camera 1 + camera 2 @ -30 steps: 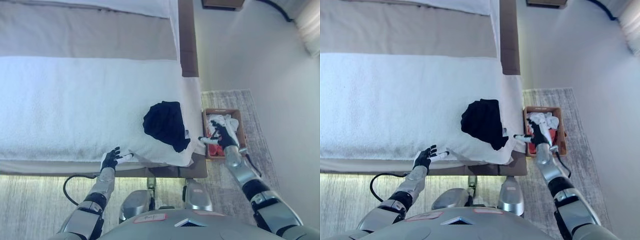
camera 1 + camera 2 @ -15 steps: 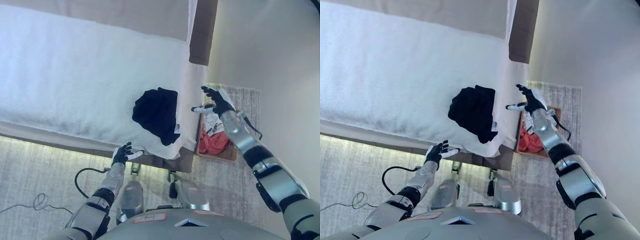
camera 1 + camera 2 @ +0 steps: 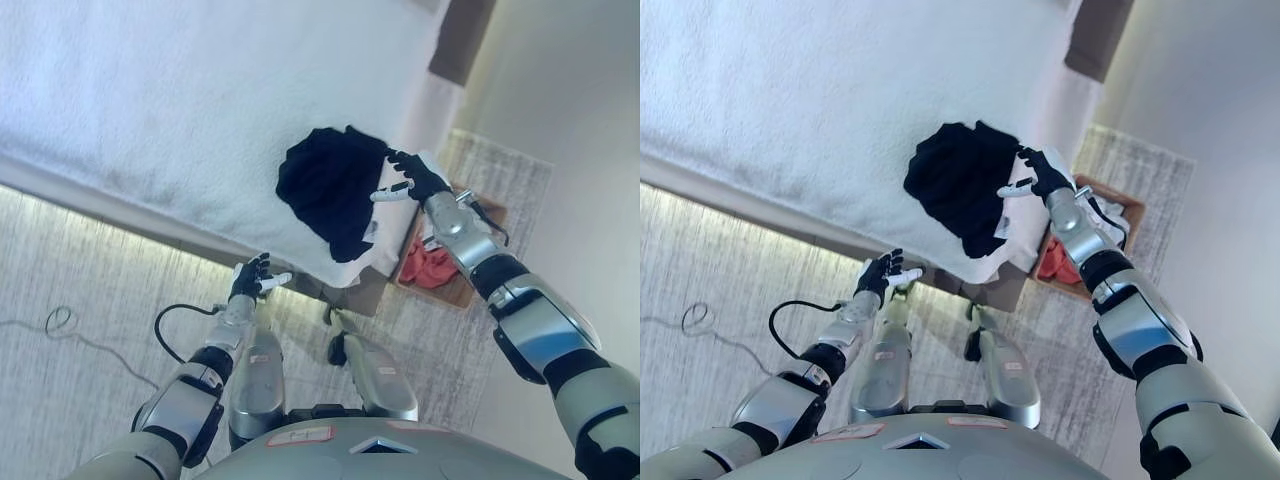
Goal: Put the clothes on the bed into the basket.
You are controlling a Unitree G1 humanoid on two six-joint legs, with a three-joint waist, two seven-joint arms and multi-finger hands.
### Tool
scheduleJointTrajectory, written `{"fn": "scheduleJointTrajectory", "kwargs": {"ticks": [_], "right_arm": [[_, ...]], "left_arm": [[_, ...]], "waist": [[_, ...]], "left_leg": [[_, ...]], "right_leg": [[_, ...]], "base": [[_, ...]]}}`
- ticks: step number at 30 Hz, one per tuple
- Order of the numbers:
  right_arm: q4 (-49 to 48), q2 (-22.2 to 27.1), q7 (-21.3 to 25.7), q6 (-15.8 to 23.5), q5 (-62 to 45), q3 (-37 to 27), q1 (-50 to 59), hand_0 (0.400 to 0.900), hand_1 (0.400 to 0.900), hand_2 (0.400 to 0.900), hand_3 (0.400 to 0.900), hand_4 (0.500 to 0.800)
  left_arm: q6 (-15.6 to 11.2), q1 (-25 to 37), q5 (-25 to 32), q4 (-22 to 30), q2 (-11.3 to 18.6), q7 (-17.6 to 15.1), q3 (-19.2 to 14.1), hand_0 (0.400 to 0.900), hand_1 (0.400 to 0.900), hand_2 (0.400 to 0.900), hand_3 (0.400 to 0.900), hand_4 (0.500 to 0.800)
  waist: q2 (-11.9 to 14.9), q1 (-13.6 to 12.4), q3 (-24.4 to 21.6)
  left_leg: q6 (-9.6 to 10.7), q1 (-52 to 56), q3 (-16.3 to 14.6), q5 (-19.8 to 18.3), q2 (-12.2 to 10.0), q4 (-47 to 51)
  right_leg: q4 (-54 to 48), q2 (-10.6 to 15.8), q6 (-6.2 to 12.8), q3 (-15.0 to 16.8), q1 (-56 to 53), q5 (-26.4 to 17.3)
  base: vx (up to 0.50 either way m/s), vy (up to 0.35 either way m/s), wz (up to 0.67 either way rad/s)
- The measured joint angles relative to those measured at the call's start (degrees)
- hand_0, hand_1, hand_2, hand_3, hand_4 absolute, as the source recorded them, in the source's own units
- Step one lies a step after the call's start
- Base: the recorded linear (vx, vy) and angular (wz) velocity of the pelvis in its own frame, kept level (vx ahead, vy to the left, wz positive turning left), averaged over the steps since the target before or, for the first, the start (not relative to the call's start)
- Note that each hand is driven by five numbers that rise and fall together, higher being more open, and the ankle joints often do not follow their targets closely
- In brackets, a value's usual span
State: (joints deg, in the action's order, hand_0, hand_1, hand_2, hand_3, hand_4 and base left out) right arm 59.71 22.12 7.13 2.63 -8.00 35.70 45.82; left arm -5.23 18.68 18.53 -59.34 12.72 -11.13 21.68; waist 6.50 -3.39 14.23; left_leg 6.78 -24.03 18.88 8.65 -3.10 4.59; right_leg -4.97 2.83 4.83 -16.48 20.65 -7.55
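Note:
I expect a small white patch [image 3: 371, 231] to come along with the cloth when I lift it, because the patch peeks out along the black garment's edge [image 3: 333, 186].
A crumpled black garment [image 3: 330, 183] lies near the corner of the white bed [image 3: 170, 90]. My right hand [image 3: 408, 176] hovers open at the garment's right edge, fingers spread, thumb pointing toward the cloth. A brown basket [image 3: 470, 288] stands on the rug beside the bed, holding red [image 3: 430, 268] and white clothes; my right forearm crosses over it. My left hand [image 3: 252, 280] is open with fingers spread, low in front of the bed's near edge, holding nothing.
The bed's brown frame [image 3: 458, 45] runs along its right side. A pale rug [image 3: 500, 175] lies under the basket by the wall [image 3: 590, 120]. Grey carpet [image 3: 80, 270] covers the floor in front of the bed.
The camera has swung, shifting the whole scene. My right hand has moved from above the basket over to the black garment's right edge. The left hand stays open, below the bed's edge.

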Motion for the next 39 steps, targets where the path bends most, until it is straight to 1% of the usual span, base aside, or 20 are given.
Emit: {"fn": "scheduleJointTrajectory", "kwargs": {"ticks": [5,7,11,12,14,15,16,18,20,22,26,31,39], "right_arm": [[3.42,0.01,-0.03,-0.07,-0.9,0.01,3.7,0.9,0.9,0.9,0.9,0.8],[4.26,0.32,-0.14,-0.15,-0.92,0.04,4.61,0.9,0.9,0.9,0.9,0.8],[6.1,0.47,-0.12,-0.85,-0.96,0.05,7.08,0.9,0.9,0.9,0.9,0.8],[6.83,0.36,-0.14,-0.87,-1.05,0.05,7.4,0.9,0.9,0.9,0.9,0.8],[9.18,0.12,-0.14,-1.13,-1.5,0.07,8.71,0.9,0.9,0.9,0.9,0.8],[9.97,0.07,-0.16,-1.2,-1.59,0.09,9.24,0.827,0.827,0.827,0.827,0.756],[10.99,-0.06,-0.15,-1.22,-2.06,0.05,9.86,0.4,0.4,0.4,0.4,0.5],[12.77,-0.34,-0.05,-1.56,-3.18,-0.18,11.36,0.4,0.4,0.4,0.4,0.5],[14.35,-0.32,0.3,-1.81,-4.57,-1.2,12.16,0.4,0.4,0.4,0.4,0.5],[14.5,-0.24,1.45,-2.25,-5.99,-1.36,12.33,0.4,0.4,0.4,0.4,0.5],[14.48,-0.49,1.57,-2.24,-8.16,-2.4,12.42,0.4,0.4,0.4,0.4,0.5],[14.4,-2.8,1.58,-2.2,-8.56,-3.31,13.06,0.4,0.4,0.4,0.4,0.5],[14.05,-3.76,1.66,-2.2,-9.63,-3.55,12.95,0.4,0.4,0.4,0.4,0.5]], "left_arm": [[-0.46,1.14,0.39,-0.01,0.79,-0.57,0.75,0.9,0.9,0.9,0.9,0.8],[-0.69,1.66,0.41,-0.02,0.98,-0.58,1.46,0.9,0.9,0.9,0.9,0.8],[-1.1,3.19,0.46,-0.08,0.85,-0.56,1.87,0.9,0.9,0.9,0.9,0.8],[-1.1,3.51,0.47,-0.21,0.7,-0.55,1.91,0.9,0.9,0.9,0.9,0.8],[-1.34,4.35,0.65,-0.18,0.61,-0.55,3.03,0.9,0.9,0.9,0.9,0.8],[-1.41,4.6,0.69,-0.2,0.61,-0.54,3.12,0.9,0.9,0.9,0.9,0.8],[-1.43,4.85,1.05,-0.2,0.66,-0.54,3.35,0.9,0.9,0.9,0.9,0.8],[-1.63,5.16,1.87,-0.17,0.74,-0.55,4.08,0.9,0.9,0.9,0.9,0.8],[-1.62,5.23,2.13,-0.18,0.61,-0.54,4.4,0.9,0.9,0.9,0.9,0.8],[-1.61,5.04,2.18,-0.3,0.46,-0.57,4.52,0.9,0.9,0.9,0.9,0.8],[-1.64,5.05,2.51,-0.3,0.51,-0.57,4.63,0.9,0.9,0.9,0.9,0.8],[-1.62,4.8,2.54,-0.4,0.85,-0.61,4.91,0.9,0.9,0.9,0.9,0.8],[-1.62,4.8,2.53,-0.41,0.84,-0.71,4.92,0.9,0.9,0.9,0.9,0.8]], "waist": [[-0.53,-0.56,2.12],[-0.6,-0.47,2.41],[-0.51,-0.62,2.63],[-0.5,-0.82,2.64],[-0.53,-1.7,2.65],[-0.52,-1.72,2.65],[-0.54,-1.74,2.66],[-0.54,-2.03,2.66],[-0.57,-2.91,2.68],[-0.58,-3.48,2.69],[-0.7,-4.77,2.77],[-0.7,-4.79,2.77],[-0.68,-4.57,2.78]], "left_leg": [[0.04,-1.3,1.13,0.22,0.64,-0.06],[0.45,-1.8,1.81,0.48,0.79,-0.07],[0.74,-3.14,2.16,0.72,0.89,-0.17],[0.74,-3.16,2.22,0.72,0.89,-0.2],[0.75,-3.39,2.47,0.71,0.95,-0.41],[0.76,-3.7,2.85,0.71,0.91,-0.63],[0.79,-4.08,3.28,0.71,0.88,-0.83],[1.01,-4.95,3.77,0.85,0.83,-1.01],[1.48,-5.56,3.91,1.16,0.72,-1.06],[1.6,-5.74,4.14,1.25,0.63,-1.08],[1.76,-5.84,4.46,1.36,0.51,-1.07],[1.78,-5.65,4.6,1.4,0.62,-1.08],[1.78,-3.63,4.45,1.39,0.7,-0.94]], "right_leg": [[0.0,0.23,-0.01,-0.95,0.77,-0.01],[0.0,0.31,0.0,-1.42,0.86,0.0],[0.0,0.33,0.0,-1.55,1.89,0.0],[0.0,0.29,0.0,-1.6,1.89,0.0],[-0.01,0.06,0.01,-1.79,1.94,0.01],[-0.01,-0.06,0.0,-2.19,1.97,0.02],[-0.01,-0.16,-0.04,-2.57,2.09,0.05],[-0.01,-0.2,-0.36,-2.86,2.71,0.26],[0.0,-0.23,-0.37,-2.88,3.28,0.25],[0.0,-0.33,-0.37,-3.03,3.34,0.25],[0.0,-0.48,-0.38,-3.21,3.33,0.24],[0.01,-0.36,-0.49,-3.43,3.06,0.16],[0.01,-0.03,-0.51,-3.27,1.13,0.14]], "base": [[-0.02,0.028,0.12],[-0.03,0.017,0.12],[-0.02,0.003,0.09],[-0.03,-0.019,0.17],[-0.03,-0.024,0.19],[-0.03,-0.014,0.15],[-0.03,-0.007,0.12],[-0.02,-0.002,0.1],[-0.02,0.006,0.08],[-0.01,0.001,0.05],[0.0,-0.001,0.01],[0.0,0.003,-0.01],[0.01,0.014,-0.1]]}}
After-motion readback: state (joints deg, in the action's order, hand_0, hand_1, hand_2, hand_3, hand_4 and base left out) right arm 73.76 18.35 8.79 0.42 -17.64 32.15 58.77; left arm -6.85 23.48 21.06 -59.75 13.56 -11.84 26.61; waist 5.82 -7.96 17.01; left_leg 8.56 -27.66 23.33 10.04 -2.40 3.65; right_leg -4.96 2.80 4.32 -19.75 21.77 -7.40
